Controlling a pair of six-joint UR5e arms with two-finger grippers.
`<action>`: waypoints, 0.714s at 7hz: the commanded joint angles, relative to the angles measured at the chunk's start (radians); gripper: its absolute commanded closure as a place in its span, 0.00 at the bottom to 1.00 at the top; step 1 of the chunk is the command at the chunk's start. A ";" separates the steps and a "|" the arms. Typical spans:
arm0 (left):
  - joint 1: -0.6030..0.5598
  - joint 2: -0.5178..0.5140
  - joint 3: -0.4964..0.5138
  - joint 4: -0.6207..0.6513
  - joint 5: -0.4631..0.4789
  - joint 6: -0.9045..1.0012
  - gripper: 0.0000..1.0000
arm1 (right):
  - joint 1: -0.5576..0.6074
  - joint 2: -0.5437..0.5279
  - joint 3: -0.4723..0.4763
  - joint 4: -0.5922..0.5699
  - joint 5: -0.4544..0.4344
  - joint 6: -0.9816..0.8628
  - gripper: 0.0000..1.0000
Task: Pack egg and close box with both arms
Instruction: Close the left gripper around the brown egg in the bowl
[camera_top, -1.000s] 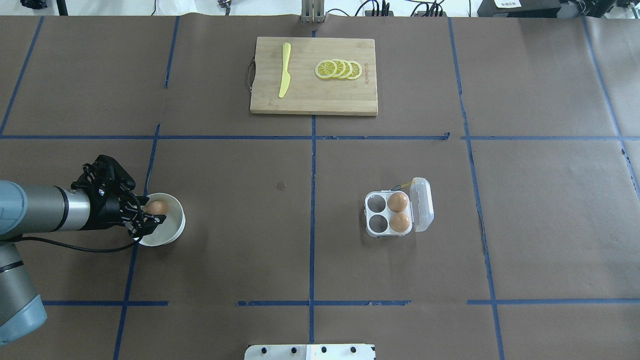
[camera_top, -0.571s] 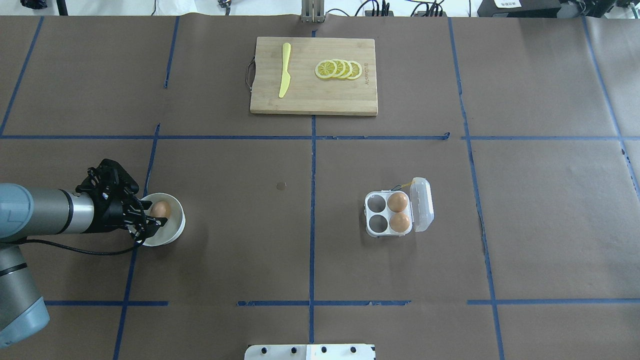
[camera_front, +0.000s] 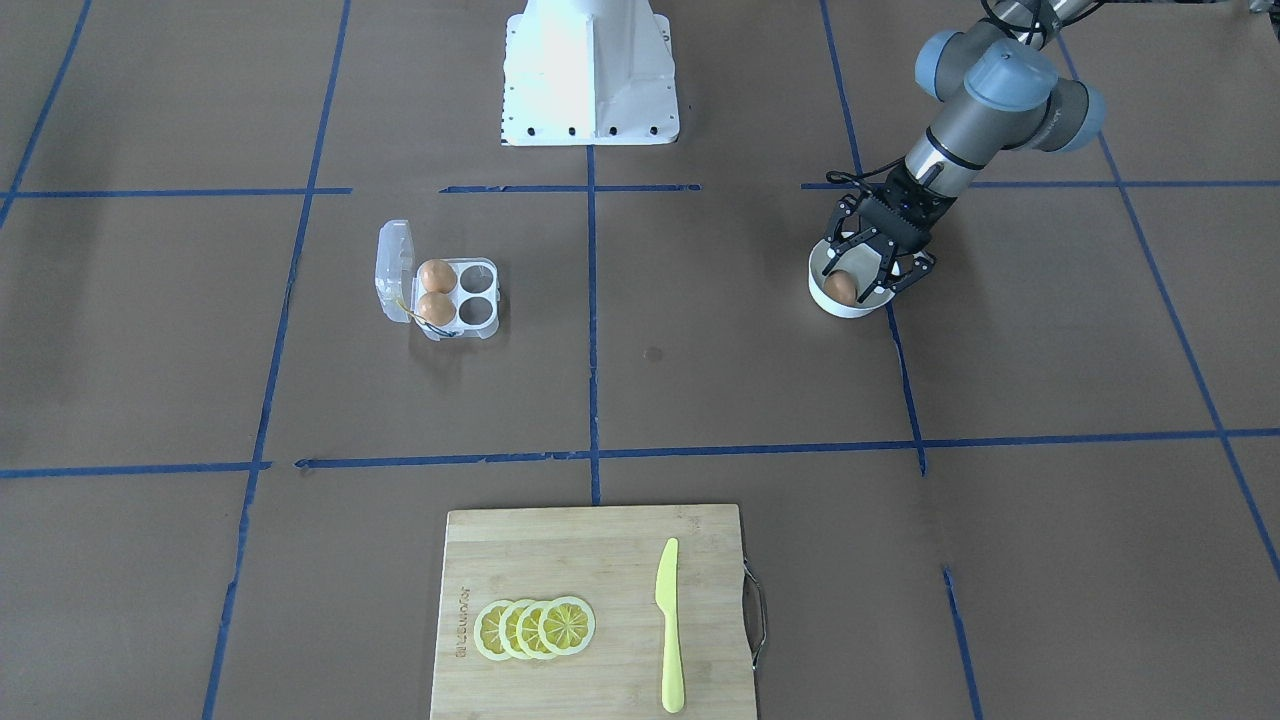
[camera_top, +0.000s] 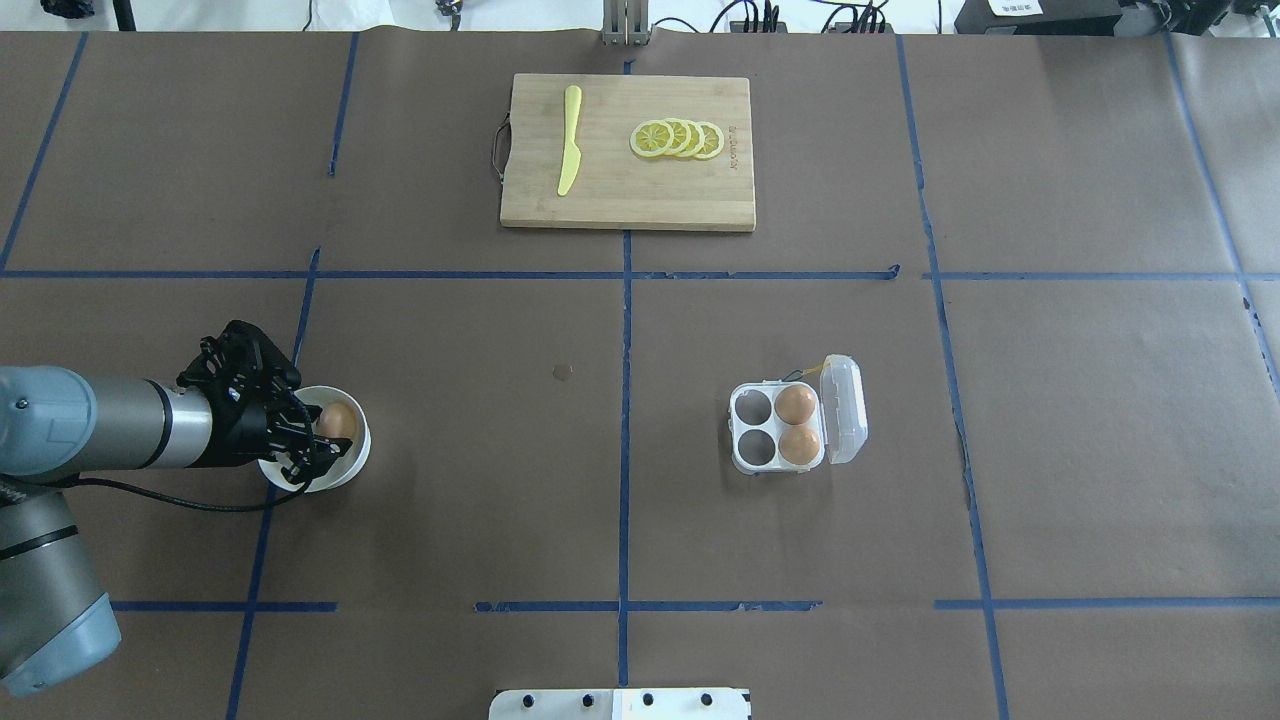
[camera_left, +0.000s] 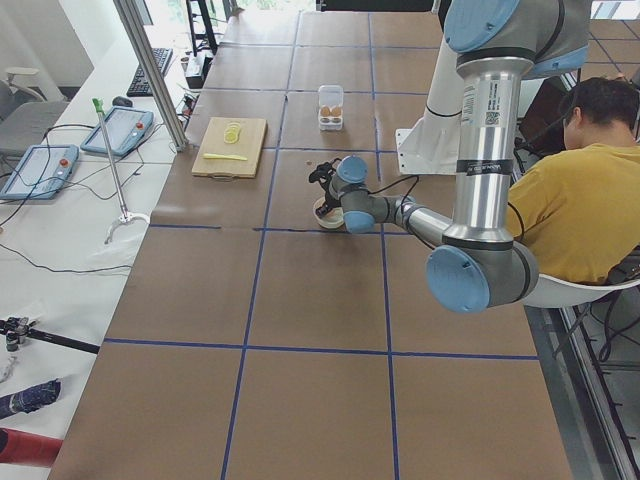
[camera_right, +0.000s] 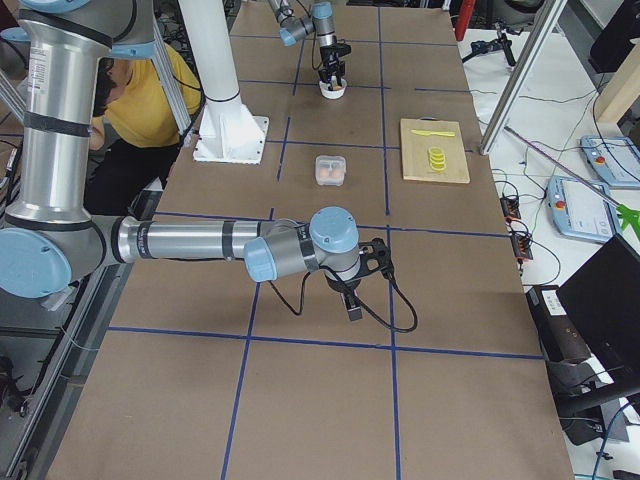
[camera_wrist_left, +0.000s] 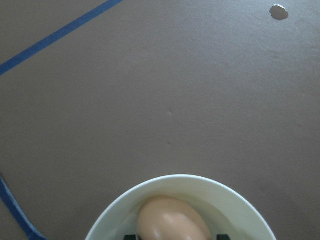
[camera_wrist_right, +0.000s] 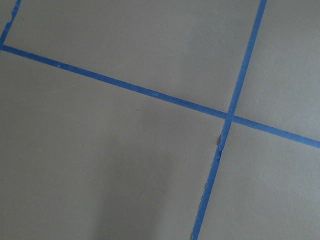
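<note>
I should expect the bowl to be empty when I lift out the tan-brown egg (camera_front: 840, 287), because the white inside of the bowl (camera_front: 860, 263) shows around the egg.
A tan-brown egg (camera_top: 338, 420) lies in a round white bowl (camera_top: 352, 462) at the left of the table. My left gripper (camera_top: 320, 436) is closed on the egg and reaches down into the bowl. In the left wrist view its fingertips stand apart on either side of the egg (camera_wrist_left: 172, 220). The clear four-cup box (camera_top: 780, 428) stands right of centre with its lid (camera_top: 846, 410) open; two eggs (camera_top: 797, 405) fill its right-hand cups. My right gripper (camera_right: 352, 300) hangs over bare table in the exterior right view; I cannot tell whether it is open or shut.
A wooden cutting board (camera_top: 628, 205) with lemon slices (camera_top: 677, 138) and a yellow knife (camera_top: 569, 140) lies at the far middle. The white pedestal base (camera_front: 590, 70) stands at the robot's side. Blue tape lines cross the brown table cover.
My left gripper has moved right and lower over the bowl, and its fingers straddle the egg. The egg has moved right with the gripper; the box and the board have not moved.
</note>
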 joint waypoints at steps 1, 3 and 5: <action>0.003 -0.018 0.001 0.021 0.000 -0.001 0.36 | 0.001 -0.007 0.002 0.000 0.000 -0.001 0.00; 0.003 -0.018 0.001 0.021 0.000 -0.001 0.47 | 0.001 -0.007 0.001 0.000 0.000 -0.001 0.00; 0.003 -0.016 0.004 0.021 0.000 -0.001 0.45 | 0.001 -0.007 -0.001 0.000 0.000 -0.001 0.00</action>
